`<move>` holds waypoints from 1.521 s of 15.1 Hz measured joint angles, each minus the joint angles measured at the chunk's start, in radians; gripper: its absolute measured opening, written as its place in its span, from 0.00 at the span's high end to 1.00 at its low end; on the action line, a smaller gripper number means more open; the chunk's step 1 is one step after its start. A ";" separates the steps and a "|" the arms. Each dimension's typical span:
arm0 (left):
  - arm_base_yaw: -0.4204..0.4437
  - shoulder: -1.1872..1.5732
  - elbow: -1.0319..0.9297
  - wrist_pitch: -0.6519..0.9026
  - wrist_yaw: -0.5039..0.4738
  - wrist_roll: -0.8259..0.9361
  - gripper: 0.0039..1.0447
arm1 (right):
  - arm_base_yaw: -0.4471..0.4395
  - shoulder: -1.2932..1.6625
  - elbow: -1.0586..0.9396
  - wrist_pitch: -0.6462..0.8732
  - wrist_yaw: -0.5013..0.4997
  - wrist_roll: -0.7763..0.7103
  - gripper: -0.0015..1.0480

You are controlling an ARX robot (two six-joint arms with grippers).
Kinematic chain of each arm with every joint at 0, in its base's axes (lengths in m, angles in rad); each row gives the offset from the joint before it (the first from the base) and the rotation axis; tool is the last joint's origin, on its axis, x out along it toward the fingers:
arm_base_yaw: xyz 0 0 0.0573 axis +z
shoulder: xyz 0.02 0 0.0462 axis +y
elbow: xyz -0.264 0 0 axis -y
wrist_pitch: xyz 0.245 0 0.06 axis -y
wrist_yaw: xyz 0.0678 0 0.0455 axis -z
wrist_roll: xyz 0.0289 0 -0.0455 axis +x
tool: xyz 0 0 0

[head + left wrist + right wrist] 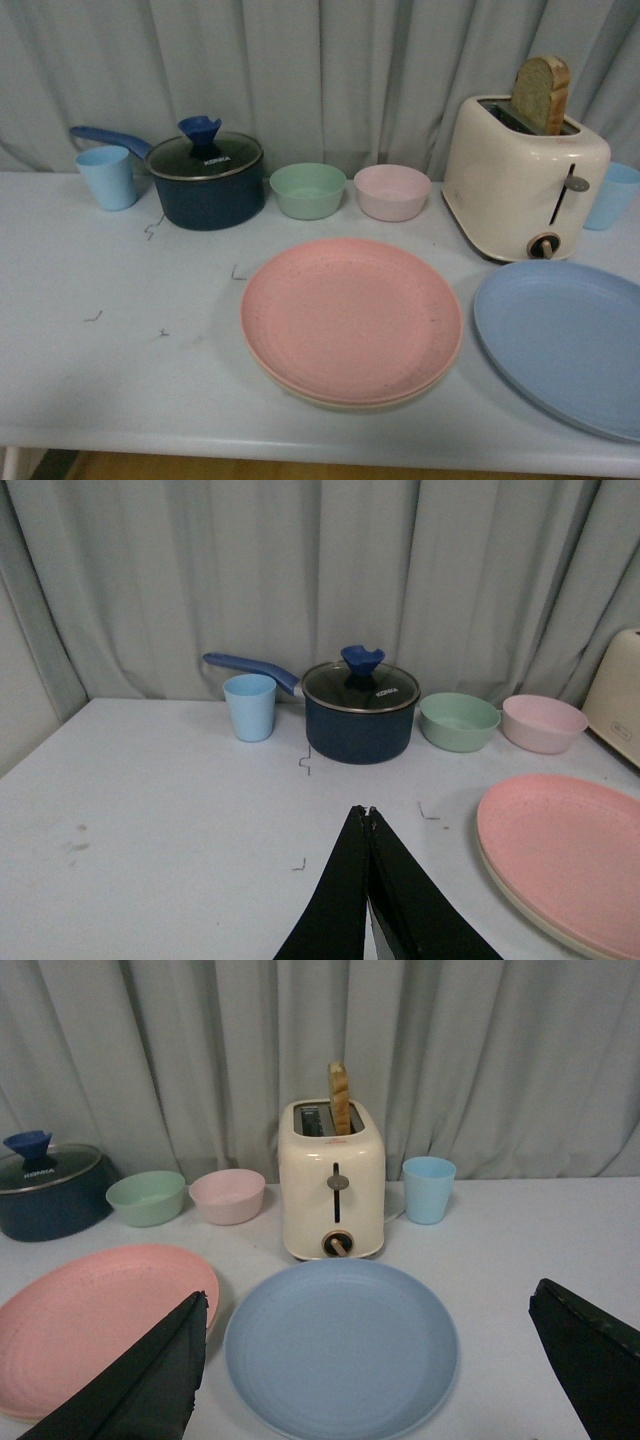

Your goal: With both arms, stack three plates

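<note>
I expect the light blue plate (572, 345) to nest just as tightly when I lower it, because only a thin cream rim (350, 404) shows under the pink plate.
A speckled pink plate (350, 315) lies at the table's middle front, stacked on a cream plate (345, 402) whose rim shows beneath it. A light blue plate (565, 340) lies alone at the right. Neither arm appears in the front view. In the left wrist view my left gripper (366, 810) is shut with nothing in it, over bare table to the left of the pink plate (565, 850). My right gripper (365, 1305) is open wide, and the blue plate (340, 1345) lies between its fingers (165, 1365), beside the pink plate (100, 1315).
Along the back stand a blue cup (106, 177), a dark lidded saucepan (205, 180), a green bowl (308, 190), a pink bowl (392, 192), and a cream toaster (522, 180) holding bread. Another blue cup (612, 195) stands to the right of the toaster. A grey curtain hangs behind the table.
</note>
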 joint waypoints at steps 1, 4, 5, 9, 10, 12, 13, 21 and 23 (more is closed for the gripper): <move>0.000 -0.026 0.000 -0.024 0.000 0.000 0.99 | 0.000 0.000 0.000 0.000 0.000 0.000 0.06; 0.000 -0.089 0.000 -0.087 0.000 0.000 0.99 | 0.000 0.000 0.000 0.000 0.000 0.000 0.06; 0.000 -0.105 0.000 -0.100 0.000 0.000 0.99 | 0.000 0.000 0.000 0.000 0.000 0.000 0.06; 0.000 -0.153 0.000 -0.150 0.000 0.000 0.99 | 0.000 0.000 0.000 0.000 0.000 0.000 0.06; 0.000 -0.169 0.000 -0.163 0.000 0.000 0.99 | 0.000 0.000 0.000 0.000 0.000 0.000 0.06; 0.000 -0.323 0.001 -0.348 0.000 0.000 0.99 | 0.000 0.000 0.000 0.000 0.000 0.000 0.06; 0.000 -0.336 0.005 -0.326 -0.002 0.000 0.99 | 0.000 0.000 0.000 0.000 0.000 0.000 0.06; 0.000 -0.337 0.000 -0.341 0.000 0.000 0.22 | -0.423 0.762 0.400 -0.112 -0.311 0.049 0.06; 0.000 -0.337 0.001 -0.341 0.000 0.002 0.04 | -0.458 1.072 0.544 -0.083 -0.289 -0.001 0.06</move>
